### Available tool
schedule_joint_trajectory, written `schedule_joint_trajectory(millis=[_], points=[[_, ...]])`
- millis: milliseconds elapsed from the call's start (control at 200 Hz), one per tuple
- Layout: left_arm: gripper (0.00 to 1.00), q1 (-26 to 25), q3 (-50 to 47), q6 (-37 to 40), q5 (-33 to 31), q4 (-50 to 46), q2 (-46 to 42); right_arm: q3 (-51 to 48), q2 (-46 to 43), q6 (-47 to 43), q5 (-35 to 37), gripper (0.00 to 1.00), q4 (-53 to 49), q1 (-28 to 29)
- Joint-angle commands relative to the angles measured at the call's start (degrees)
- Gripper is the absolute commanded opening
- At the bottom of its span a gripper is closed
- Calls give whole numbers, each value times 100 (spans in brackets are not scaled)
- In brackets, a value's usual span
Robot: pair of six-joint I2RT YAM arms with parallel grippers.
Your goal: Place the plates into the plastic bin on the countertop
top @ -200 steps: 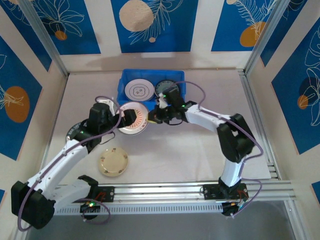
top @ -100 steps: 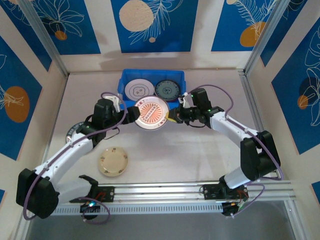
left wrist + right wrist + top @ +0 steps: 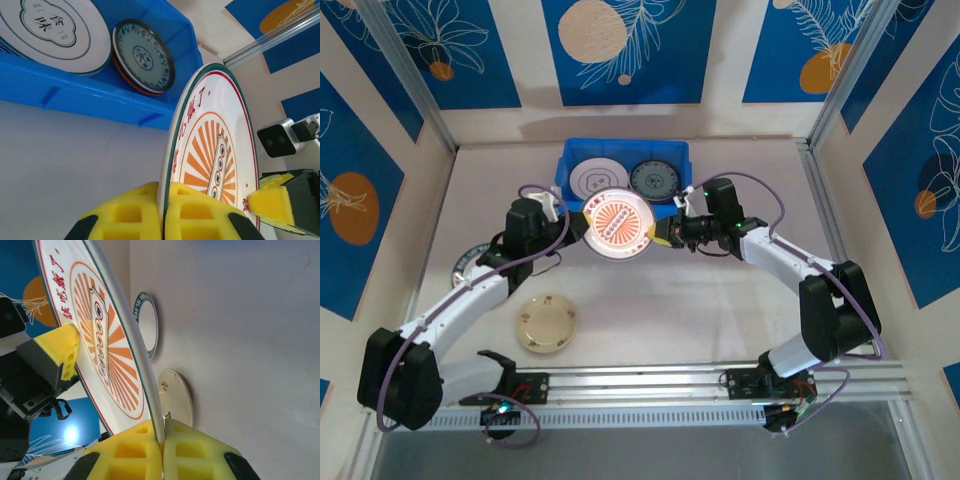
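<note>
Next, my left gripper opens and backs away, as both grippers hold the striped plate's rim, before my right gripper sets it onto the bin's white plate.
A white plate with orange stripes hangs tilted above the countertop, just in front of the blue plastic bin. My left gripper is shut on its left rim, and my right gripper is shut on its right rim. In the left wrist view the yellow pads of the left gripper pinch the edge of the striped plate. In the right wrist view the right gripper clamps the striped plate the same way. In the bin lie a white plate and a teal patterned plate.
A cream plate lies on the countertop at the front left. A dark-rimmed plate sits half hidden under my left arm. Patterned walls and metal posts frame the space, and a rail runs along the near edge.
The right gripper carried the striped plate rightward and up, toward the bin's front. The left gripper followed and closed on the plate's left rim.
</note>
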Motion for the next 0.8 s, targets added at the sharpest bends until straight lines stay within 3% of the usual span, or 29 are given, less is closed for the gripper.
schedule_joint_trajectory(millis=[0,155,255,305,400,425,450,475,515,540,795], points=[[0,117,-214,7,277,338,-47,423,69,-277,-21,23,-117,-13],[0,150,-302,-305,777,754,77,730,356,-412,137,28,-72,-41],[0,156,-338,-352,821,777,50,985,528,-443,232,13,-141,-42],[0,156,-336,-329,818,755,33,1082,601,-476,241,0,-161,-42],[0,182,-267,-192,605,365,8,1316,711,-476,465,0,-370,-59],[14,199,-245,-158,488,198,-11,1404,741,-490,549,0,-443,-60],[45,222,-242,-123,366,50,-51,1513,776,-507,659,0,-580,-69],[66,249,-255,-98,242,-52,-110,1645,835,-533,801,0,-736,-69],[90,295,-307,-60,19,-201,-235,1888,944,-584,1003,0,-982,-78],[99,319,-347,-43,-126,-289,-320,2027,1033,-605,1107,0,-1105,-78],[100,463,-674,228,-611,-649,-988,3919,2457,-594,1524,0,-2043,-89]])
